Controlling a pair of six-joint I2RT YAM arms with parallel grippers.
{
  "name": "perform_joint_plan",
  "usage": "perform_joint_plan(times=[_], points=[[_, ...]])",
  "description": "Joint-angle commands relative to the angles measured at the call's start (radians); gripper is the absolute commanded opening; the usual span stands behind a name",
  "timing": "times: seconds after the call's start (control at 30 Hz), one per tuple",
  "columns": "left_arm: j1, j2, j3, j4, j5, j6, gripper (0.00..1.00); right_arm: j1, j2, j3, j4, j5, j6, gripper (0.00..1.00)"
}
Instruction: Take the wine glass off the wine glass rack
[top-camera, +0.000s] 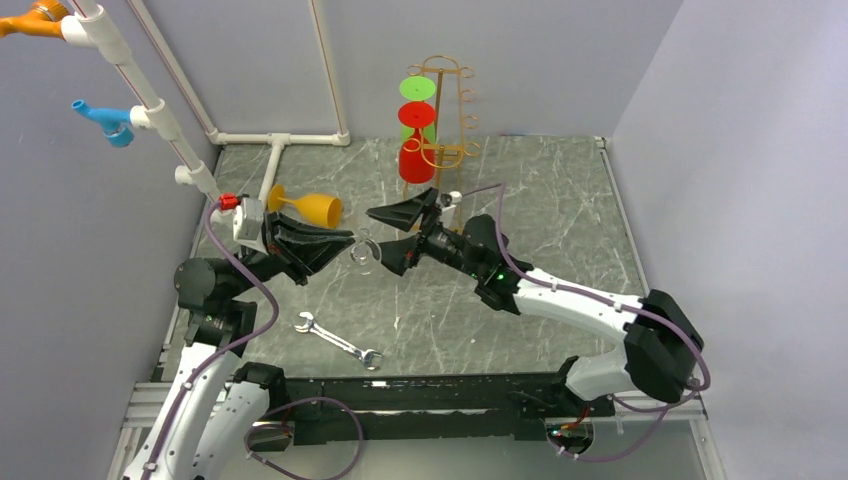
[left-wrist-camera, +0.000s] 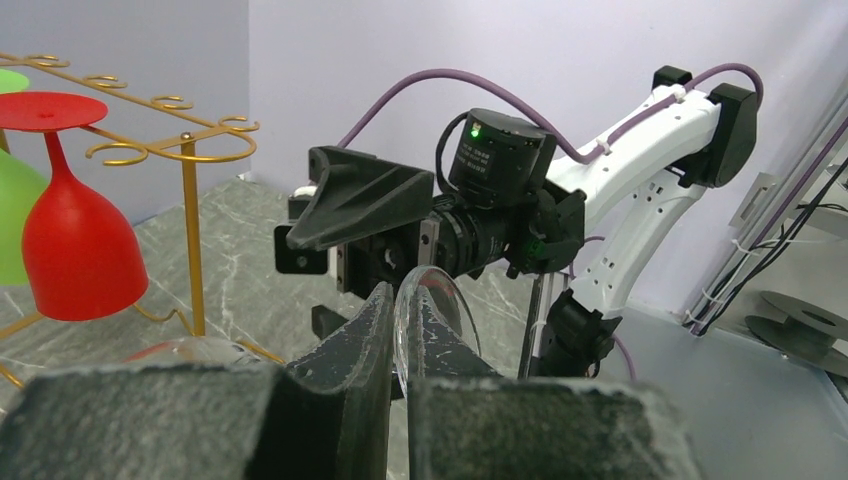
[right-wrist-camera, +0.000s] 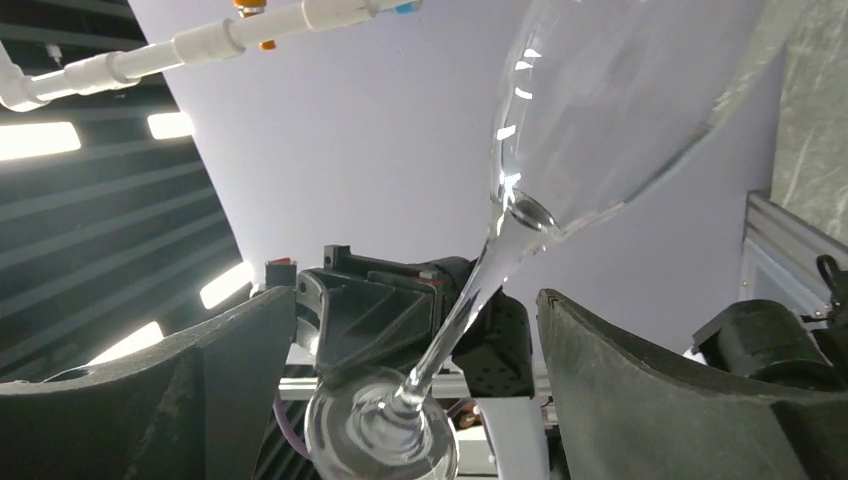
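Note:
The wine glass is held in my left gripper by its foot. My right gripper should grab the stem (right-wrist-camera: 456, 322) so that my left gripper is free to take the wine glass's bowl.
A clear wine glass (top-camera: 363, 251) hangs in the air between my two grippers, off the gold wire rack (top-camera: 447, 112). My left gripper (top-camera: 343, 246) is shut on the glass's round foot (left-wrist-camera: 432, 308), which stands edge-on between its fingers (left-wrist-camera: 360, 340). My right gripper (top-camera: 387, 234) is open, with its jaws on either side of the stem (right-wrist-camera: 470, 300) and not touching it. The bowl (right-wrist-camera: 620, 110) reaches up past the right wrist camera. A red glass (top-camera: 417, 150) and a green glass (top-camera: 418, 90) hang upside down on the rack, also visible in the left wrist view (left-wrist-camera: 190, 150).
An orange glass (top-camera: 310, 208) lies on its side on the marble table at the back left. A wrench (top-camera: 340, 340) lies near the front. A white pipe frame (top-camera: 150, 105) with a blue fitting (top-camera: 103, 120) runs along the left wall.

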Motion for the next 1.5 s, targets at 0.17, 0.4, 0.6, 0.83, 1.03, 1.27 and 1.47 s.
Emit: perform_joint_plan(times=[0.17,0.4,0.6,0.83,1.03,1.27,1.47], points=[[-0.011,-0.021,0.014,0.049,-0.026,0.062,0.00,0.066,0.157,0.114,0.230,-0.017,0.108,0.79],[-0.011,-0.036,0.013,0.021,-0.028,0.079,0.00,0.072,0.190,0.106,0.305,-0.016,0.124,0.28],[-0.011,-0.047,0.012,0.007,-0.026,0.088,0.00,0.074,0.182,0.101,0.308,-0.019,0.110,0.00],[-0.011,-0.088,0.065,-0.177,-0.058,0.152,0.23,0.074,0.209,0.114,0.328,-0.059,0.116,0.00],[-0.011,-0.119,0.142,-0.433,-0.077,0.263,0.92,0.076,0.233,0.118,0.353,-0.098,0.094,0.00],[-0.011,-0.105,0.293,-0.753,-0.254,0.337,1.00,0.074,0.293,0.116,0.366,-0.258,-0.035,0.00],[-0.011,-0.068,0.376,-0.887,-0.370,0.315,0.99,0.079,0.371,0.069,0.424,-0.418,-0.133,0.00]])
